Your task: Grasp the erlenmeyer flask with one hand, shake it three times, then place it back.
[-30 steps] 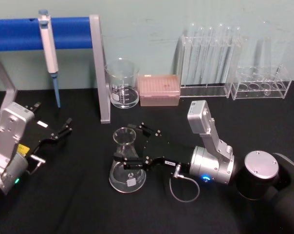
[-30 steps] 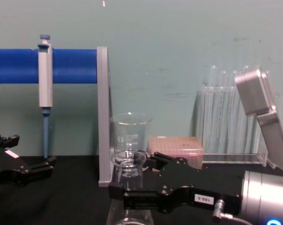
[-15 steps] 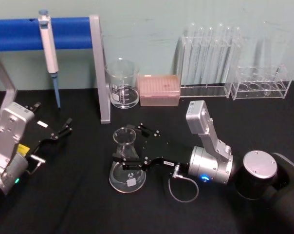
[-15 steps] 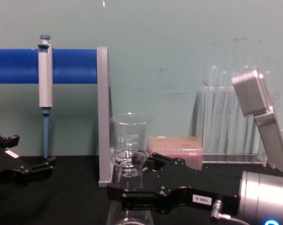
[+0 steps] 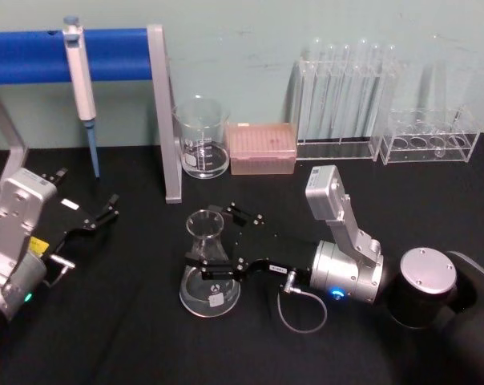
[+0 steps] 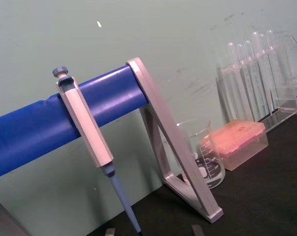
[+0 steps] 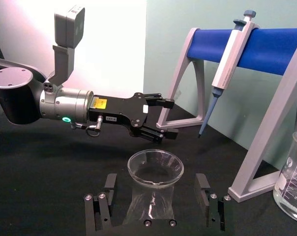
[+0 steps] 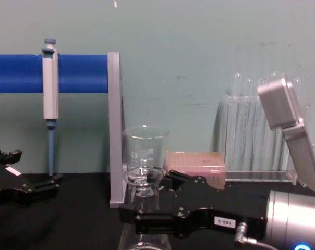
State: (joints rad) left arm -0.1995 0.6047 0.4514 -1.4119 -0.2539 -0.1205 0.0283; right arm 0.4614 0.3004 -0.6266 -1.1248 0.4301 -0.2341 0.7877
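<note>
A bright curved line (image 8: 145, 245) runs across the erlenmeyer flask (image 8: 143, 234) near the bottom. I should expect clear liquid that stays in the flask's base when I shake it.
The erlenmeyer flask (image 5: 212, 290), clear glass with a wide base and a narrow neck, stands upright on the black table a little left of centre. My right gripper (image 5: 206, 238) reaches in from the right at neck height, open, with one finger on each side of the neck. In the right wrist view the flask (image 7: 155, 173) sits between the two fingers (image 7: 109, 183) with a gap on both sides. The chest view shows the flask rim (image 8: 143, 177) just above my right gripper (image 8: 145, 200). My left gripper (image 5: 106, 212) is parked, open, at the table's left.
A glass beaker (image 5: 200, 136) and a pink tip box (image 5: 262, 148) stand behind the flask. Test-tube racks (image 5: 342, 88) line the back right. A pipette (image 5: 80, 80) hangs from a blue bar (image 5: 34, 54) whose grey post (image 5: 166, 120) stands just behind and left of the flask.
My right arm has edged slightly to the left, toward the flask. The flask has stayed on the table and the left arm has not moved.
</note>
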